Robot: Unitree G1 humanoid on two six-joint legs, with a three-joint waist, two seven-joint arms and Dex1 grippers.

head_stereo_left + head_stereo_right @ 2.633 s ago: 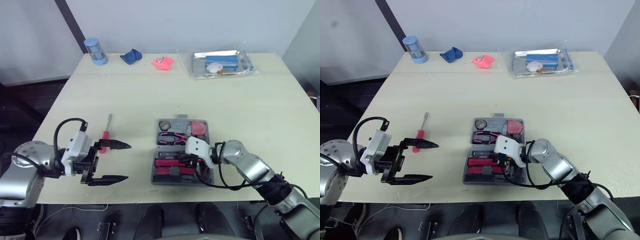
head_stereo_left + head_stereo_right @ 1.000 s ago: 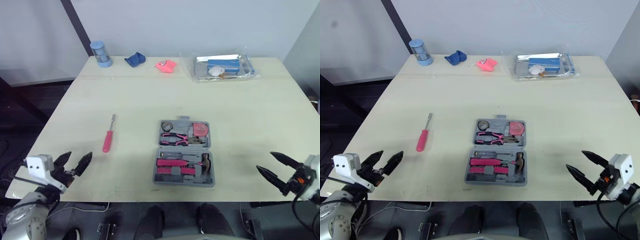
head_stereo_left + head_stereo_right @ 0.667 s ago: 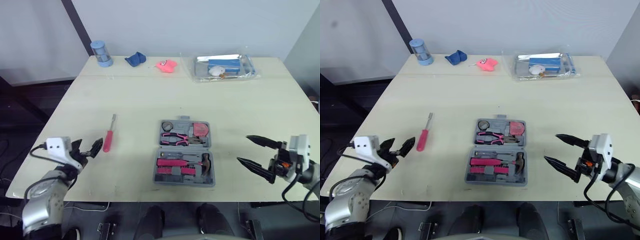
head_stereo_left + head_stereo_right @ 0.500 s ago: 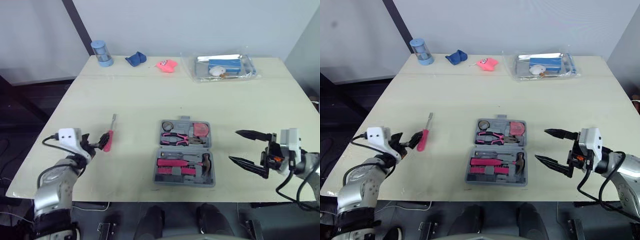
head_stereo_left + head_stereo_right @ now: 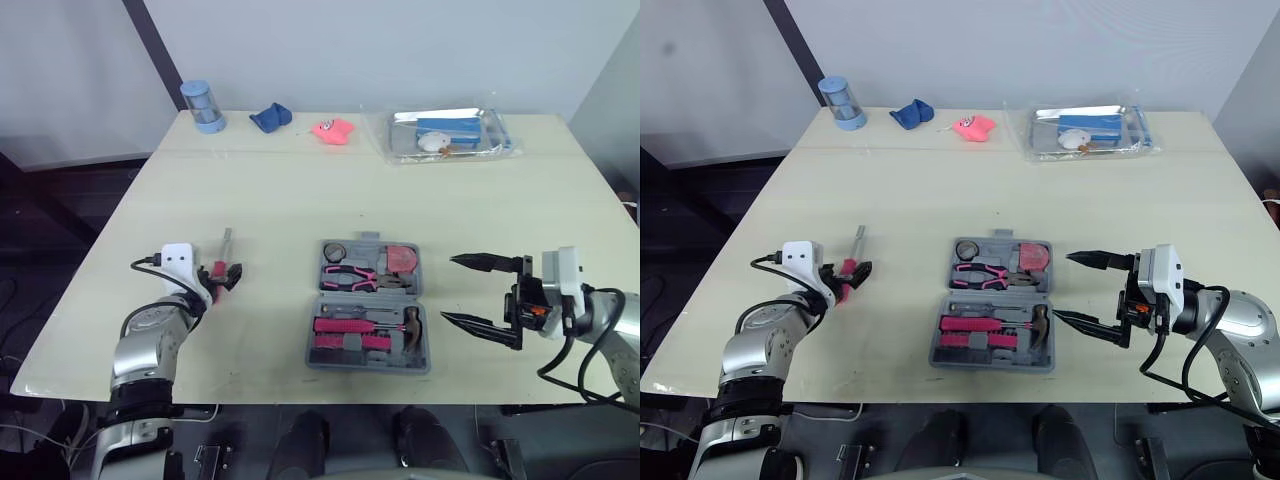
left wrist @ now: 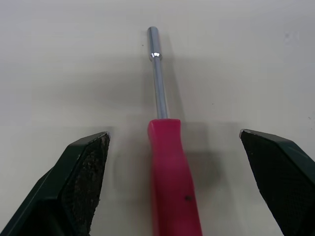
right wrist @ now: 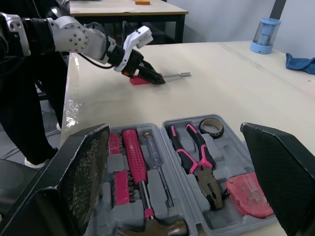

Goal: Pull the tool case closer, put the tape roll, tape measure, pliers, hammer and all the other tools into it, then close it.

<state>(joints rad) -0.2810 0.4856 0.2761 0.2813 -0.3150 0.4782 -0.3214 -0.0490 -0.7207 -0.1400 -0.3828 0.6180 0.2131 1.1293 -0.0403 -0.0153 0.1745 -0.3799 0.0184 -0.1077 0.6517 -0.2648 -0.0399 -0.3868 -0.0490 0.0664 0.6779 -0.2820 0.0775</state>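
A long empty slot (image 5: 366, 359) runs along the tool case's near edge. I expect the red-handled screwdriver (image 5: 220, 267) to settle lengthwise there as I lower it in.
The grey tool case (image 5: 366, 297) lies open at the table's middle. It holds a tape roll (image 5: 333, 251), pink pliers (image 5: 352, 277), a red tape measure (image 5: 401, 258) and a hammer (image 5: 405, 325). A red-handled screwdriver (image 5: 217, 271) lies on the table left of the case. My left gripper (image 5: 227, 275) is open, and its fingers (image 6: 78, 177) stand on either side of the screwdriver handle (image 6: 173, 182) without touching it. My right gripper (image 5: 480, 292) hangs open just right of the case, empty, pointing at it.
Along the far edge stand a blue cylinder (image 5: 200, 106), a blue cloth (image 5: 268, 118), a pink object (image 5: 331, 130) and a clear tray (image 5: 445, 132) with a blue box. Bare tabletop (image 5: 300, 190) stretches between these and the case.
Both arms came up from the table's front edge. The left gripper moved right to straddle the screwdriver handle. The right gripper moved left toward the case.
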